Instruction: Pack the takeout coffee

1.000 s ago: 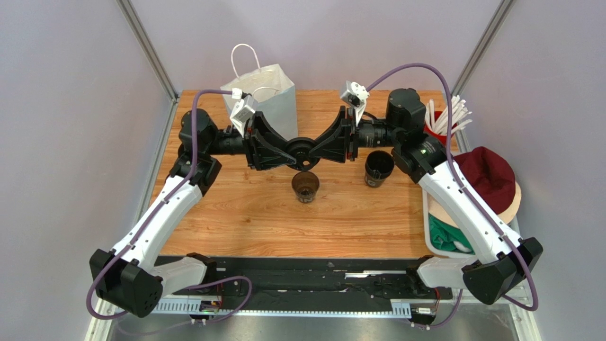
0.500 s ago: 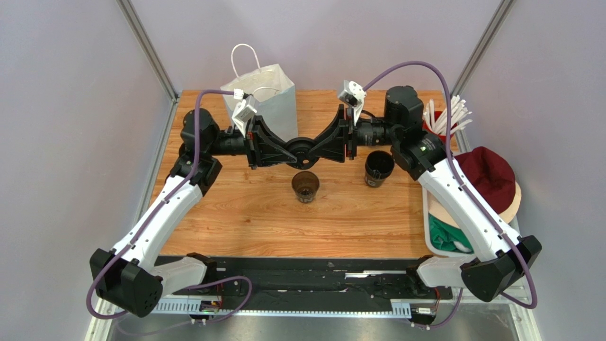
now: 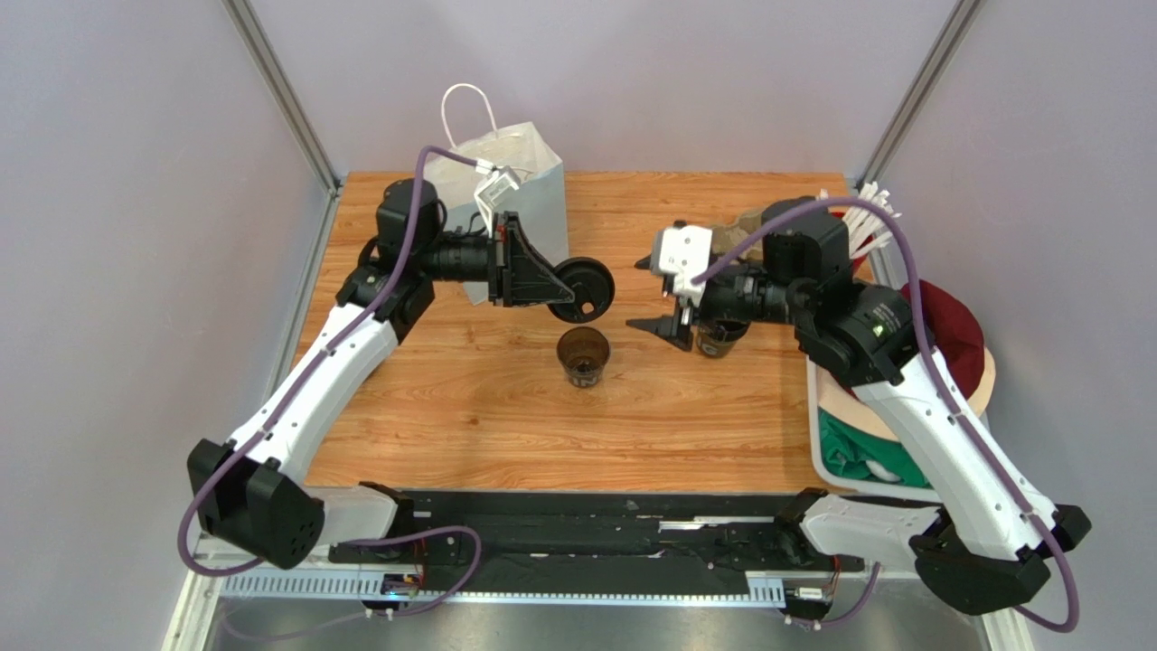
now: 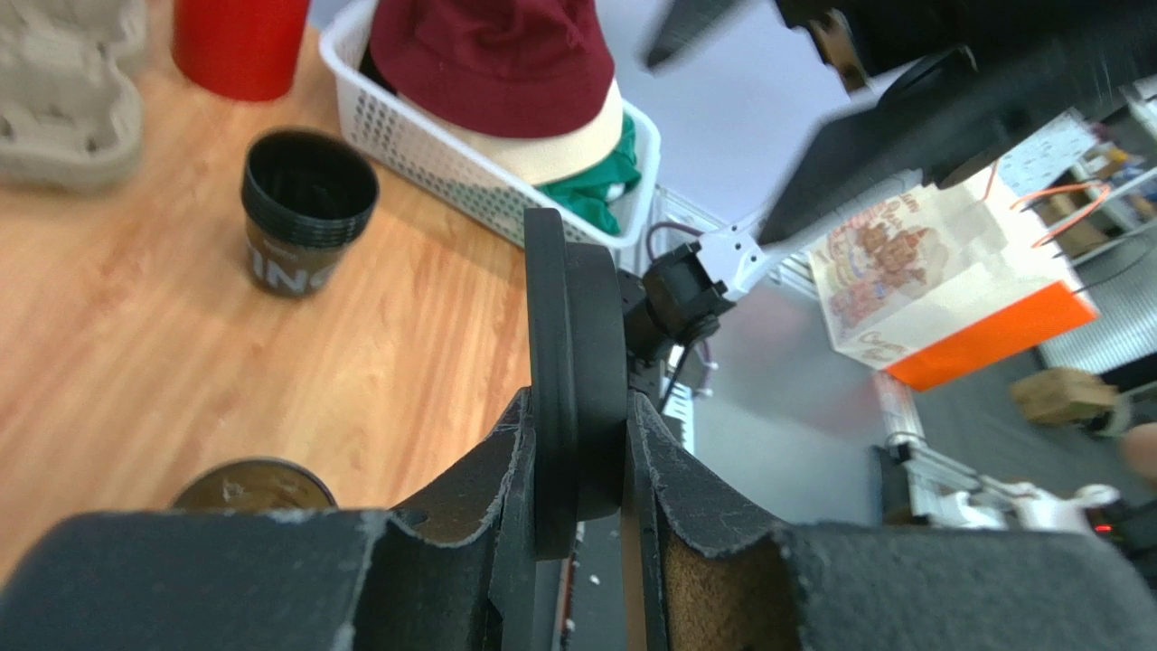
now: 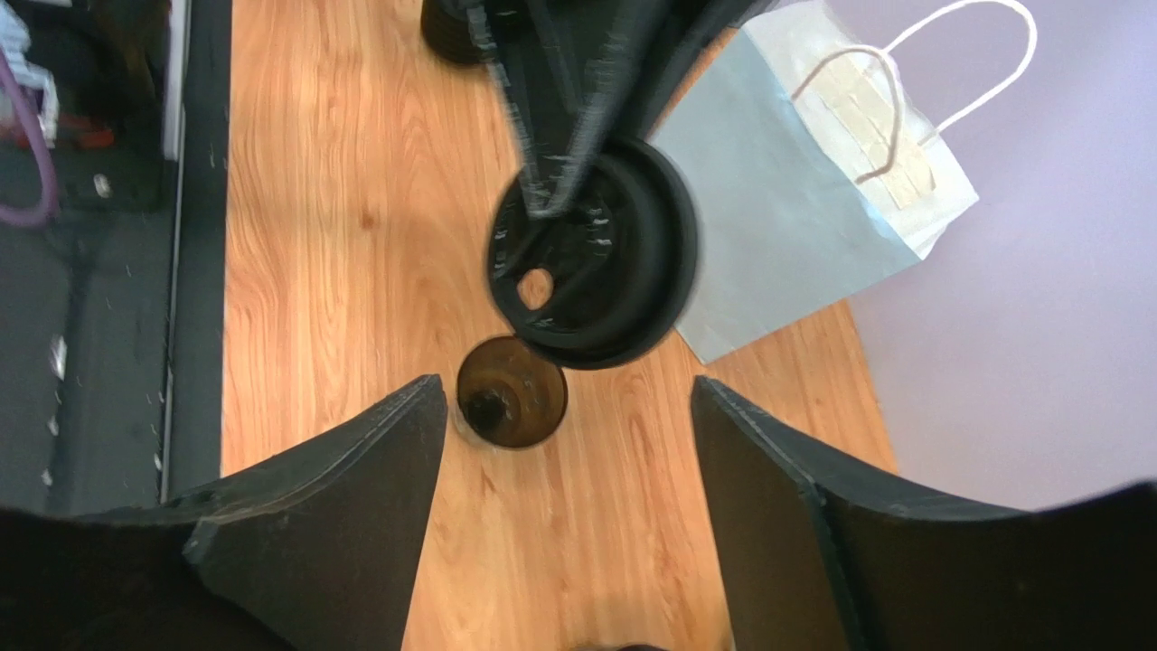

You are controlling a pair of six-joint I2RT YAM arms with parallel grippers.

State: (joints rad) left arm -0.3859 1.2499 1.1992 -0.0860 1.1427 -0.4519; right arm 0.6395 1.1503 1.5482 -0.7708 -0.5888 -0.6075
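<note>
Next, my right gripper grabs its free rim [image 3: 610,290] and lays it flat, since the black lid stands on edge [image 3: 585,288] in my left gripper above the open coffee cup.
The takeout coffee [image 3: 583,356] is a small see-through brown cup, empty and uncovered, at mid-table; the wrist views also show the cup [image 4: 251,486] [image 5: 512,393]. Just above and behind it hangs a round black lid [image 3: 595,289], held on edge with my left gripper [image 3: 564,285] shut on it. In the left wrist view the lid [image 4: 577,312] stands clamped between both fingers of the left gripper [image 4: 580,407]. My right gripper [image 3: 638,294] stands open and empty to the right of the lid [image 5: 598,251]. The right gripper's [image 5: 568,407] jaws are spread wide over bare wood.
A white paper bag [image 3: 523,190] stands at the back, behind the left wrist. An empty black cup [image 4: 308,210] sits under the right wrist. A pulp cup carrier [image 4: 68,82], a red cup [image 4: 238,41] of straws [image 3: 883,217] and a white basket [image 4: 448,149] of hats line the right side.
The right gripper has let go of the lid, opened and pulled back to the right. The left gripper now holds the lid alone, roughly where it was.
</note>
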